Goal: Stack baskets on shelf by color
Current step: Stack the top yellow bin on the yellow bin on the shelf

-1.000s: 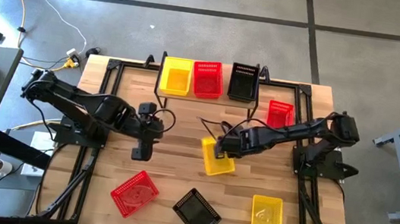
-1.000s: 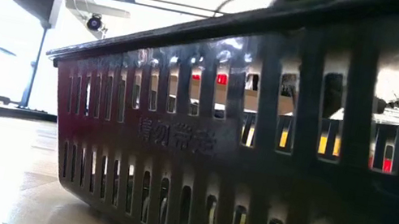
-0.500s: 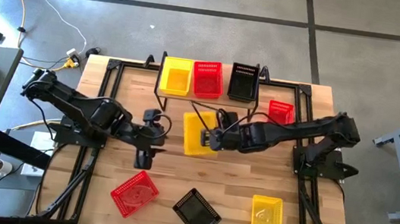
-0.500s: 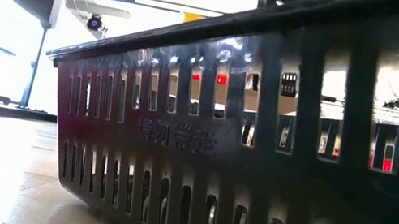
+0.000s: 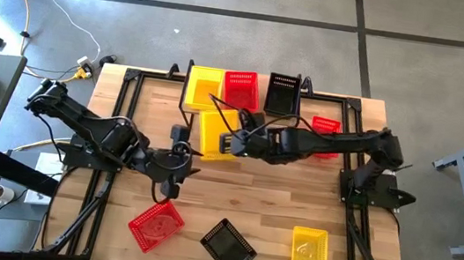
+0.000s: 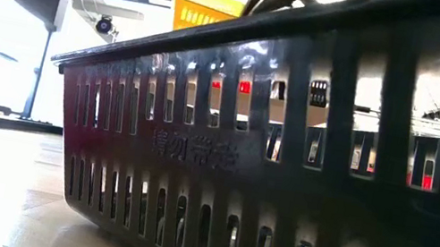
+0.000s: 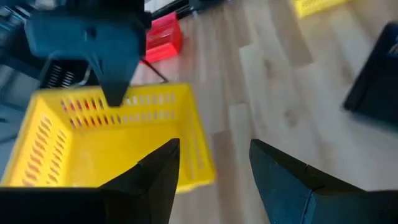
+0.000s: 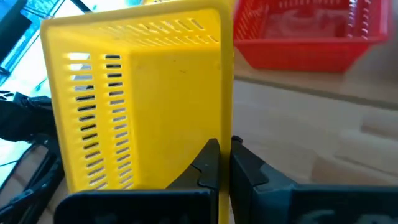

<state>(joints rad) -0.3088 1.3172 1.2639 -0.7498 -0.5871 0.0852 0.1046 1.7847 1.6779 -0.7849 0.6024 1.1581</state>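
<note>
The held yellow basket (image 5: 216, 137) will fit down inside the yellow basket on the shelf (image 5: 204, 84) when I lower it, because the one on the shelf stands open and empty.
A yellow basket (image 5: 216, 133) hangs in the air just in front of the shelf (image 5: 259, 111), with my right gripper (image 5: 240, 143) shut on it. On the shelf stand a yellow basket (image 5: 204, 84), a red one (image 5: 240, 87) and a black one (image 5: 282, 94). In the low view the held basket (image 6: 208, 8) shows high above the table. My left gripper (image 5: 186, 158) is open at the table's middle left. It points at the held basket (image 7: 106, 143) from a short way off and touches nothing. My right gripper pinches one long wall of the yellow basket (image 8: 219, 134) about midway along, one finger inside and one outside. The fingers (image 7: 117, 93) come down on the rim from above, slanting from the table's right. The basket is lifted clear and tilted.
A red basket (image 5: 325, 128) lies on the table right of the shelf. Near the front edge lie a red basket (image 5: 156, 225), a black one (image 5: 228, 247) and a yellow one (image 5: 308, 252). The black one (image 6: 284, 171) fills the low view.
My right gripper has carried the yellow basket up from the middle of the table and toward the far left, to the front of the shelf; the basket is now clear of the table. My left gripper has turned toward it and shifted slightly right.
</note>
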